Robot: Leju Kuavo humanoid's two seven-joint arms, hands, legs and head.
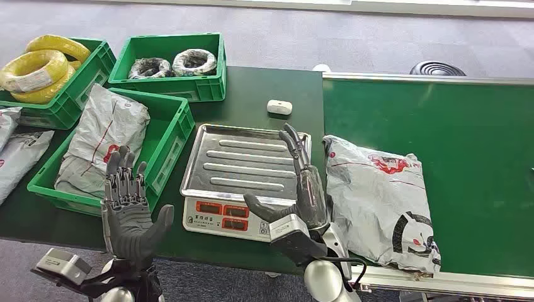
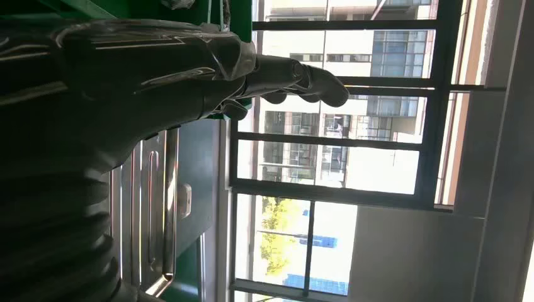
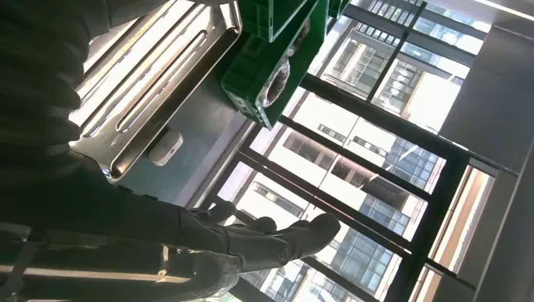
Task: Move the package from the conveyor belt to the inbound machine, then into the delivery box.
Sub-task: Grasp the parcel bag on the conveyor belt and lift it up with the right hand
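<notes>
The grey plastic package (image 1: 383,202) has loose wrinkles (image 1: 362,217) across it, so it will bunch up and fold around my grip when I carry it to the inbound machine.
A grey plastic package (image 1: 381,198) with red and black print lies on the green conveyor belt (image 1: 453,119), at its left end. My right hand (image 1: 302,189) stands open just left of it, fingers upright, over the right edge of the scale's steel tray (image 1: 242,162). That scale, the inbound machine, shows red displays (image 1: 223,216) on its front. My left hand (image 1: 129,201) is open, palm facing back toward me, in front of the near green box (image 1: 165,151), which holds another grey package (image 1: 101,135). The right hand's fingers (image 3: 277,242) and the left hand's fingers (image 2: 296,78) hold nothing.
Two green crates stand at the back left: one with yellow cable coils (image 1: 44,66), one with black-and-white coils (image 1: 173,63). A small white device (image 1: 279,107) lies behind the scale. More grey packages (image 1: 16,148) lie at the far left. The table's front edge is close to both arms.
</notes>
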